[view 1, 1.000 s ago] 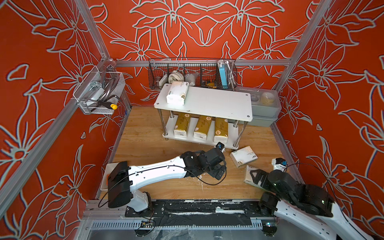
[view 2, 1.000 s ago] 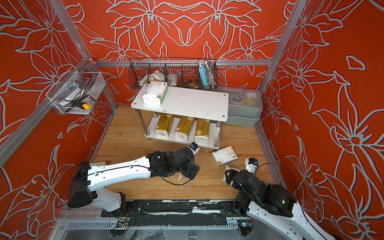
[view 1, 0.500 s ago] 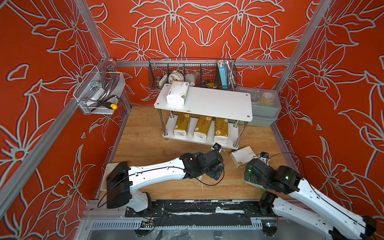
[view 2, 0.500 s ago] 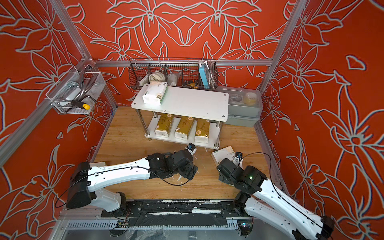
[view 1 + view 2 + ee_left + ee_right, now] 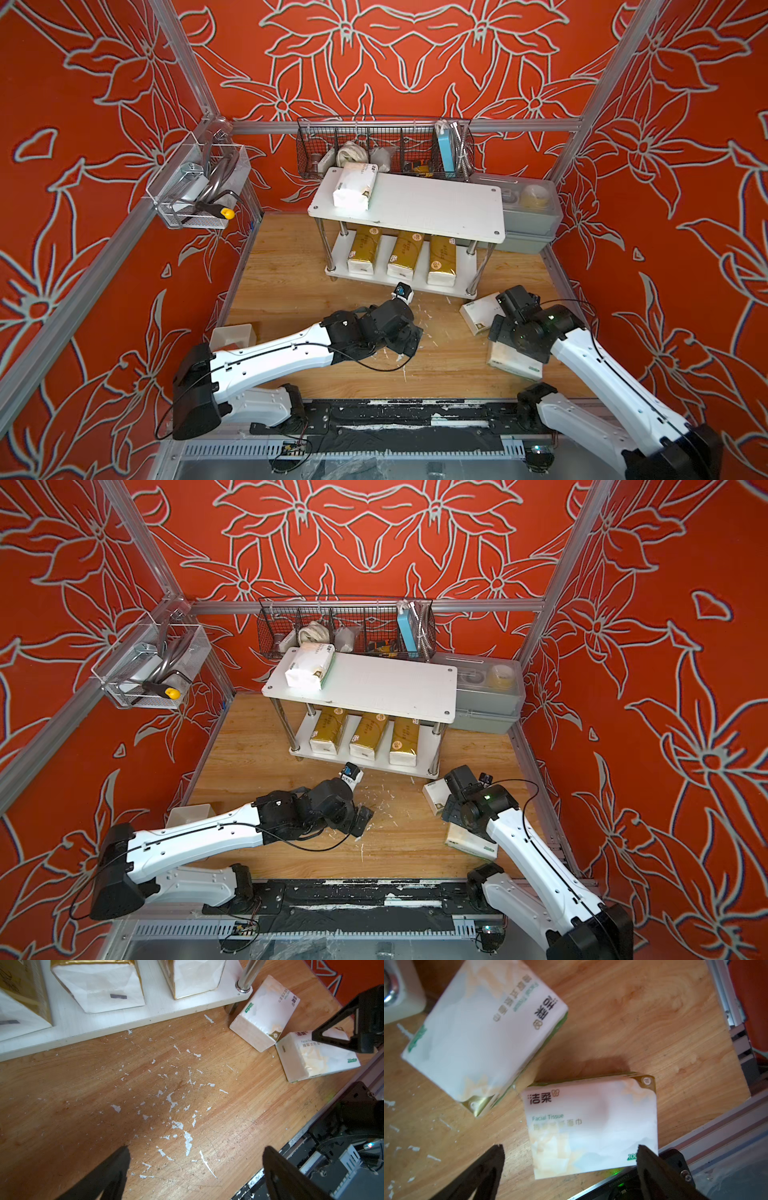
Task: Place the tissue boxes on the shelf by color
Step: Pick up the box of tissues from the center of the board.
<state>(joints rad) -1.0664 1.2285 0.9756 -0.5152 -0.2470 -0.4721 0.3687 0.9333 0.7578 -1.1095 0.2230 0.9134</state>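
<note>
The nearer white box [image 5: 592, 1126] lies lengthwise across the fingers of the robot's right gripper, so the robot should push its outer end [image 5: 651, 1114] toward the open middle of the table and then grip the box across its width.
The shelf [image 5: 432, 208] stands at the back. One white tissue box [image 5: 353, 189] lies on its top board, and three gold ones [image 5: 405, 253] sit side by side on the lower board [image 5: 83, 1026]. Two more white boxes lie on the table at the right: one by the shelf's post [image 5: 478, 311] [image 5: 481, 1028], one nearer the front [image 5: 515, 365] [image 5: 591, 1126]. My right gripper [image 5: 570, 1146] [image 5: 500, 332] hangs open above the nearer box, a finger on either side and not touching it. My left gripper [image 5: 196, 1148] [image 5: 409, 343] is open over bare table, holding nothing.
A black wire basket [image 5: 384, 145] hangs on the back wall and a grey lidded bin [image 5: 528, 216] stands beside the shelf. A clear tray [image 5: 195, 195] is on the left wall. A small beige tub [image 5: 232, 334] sits front left. The metal rail [image 5: 716, 1130] runs close beside the nearer box.
My right arm has unfolded from the front right corner and reached forward over the two white boxes on the table. The left arm has shifted only slightly.
</note>
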